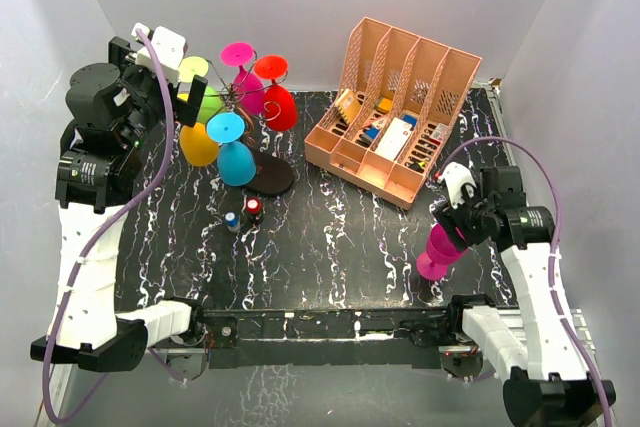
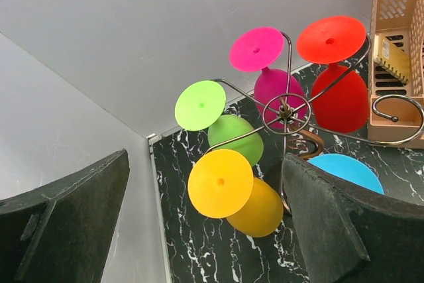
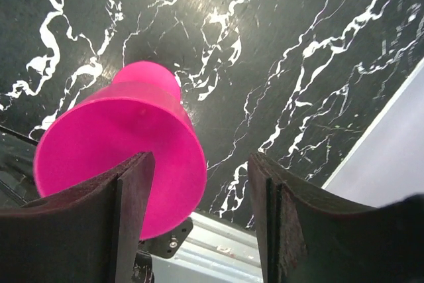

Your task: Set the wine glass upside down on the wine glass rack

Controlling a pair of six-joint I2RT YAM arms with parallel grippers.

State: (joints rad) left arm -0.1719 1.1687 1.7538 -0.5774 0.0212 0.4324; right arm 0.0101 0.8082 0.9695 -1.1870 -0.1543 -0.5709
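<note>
My right gripper should lift the loose magenta glass (image 1: pixel 441 250) by the glass's rim and hold out the glass's foot (image 1: pixel 431 267) to my left gripper, because the glass is standing upright far from the rack.
The wine glass rack (image 1: pixel 238 99) is a dark wire tree on a black oval base (image 1: pixel 272 177) at the back left. Yellow (image 1: pixel 198 145), green, magenta, red and blue (image 1: pixel 236 159) glasses hang on it upside down. In the left wrist view its hub (image 2: pixel 285 112) shows with the yellow glass (image 2: pixel 222 183) nearest. My left gripper (image 1: pixel 190 97) (image 2: pixel 205 164) is open and empty, just left of the rack. A loose magenta wine glass (image 1: pixel 438 250) (image 3: pixel 126 157) sits at the table's near right. My right gripper (image 1: pixel 455 219) (image 3: pixel 199 157) is closing on it, the glass's rim between its fingers (image 3: pixel 129 223).
A peach slotted file organiser (image 1: pixel 395 112) with cards and pens stands at the back right. Two small bottles (image 1: pixel 243 213) stand in front of the rack's base. The table's near metal edge (image 3: pixel 218 250) lies just under the right gripper. White walls enclose the table.
</note>
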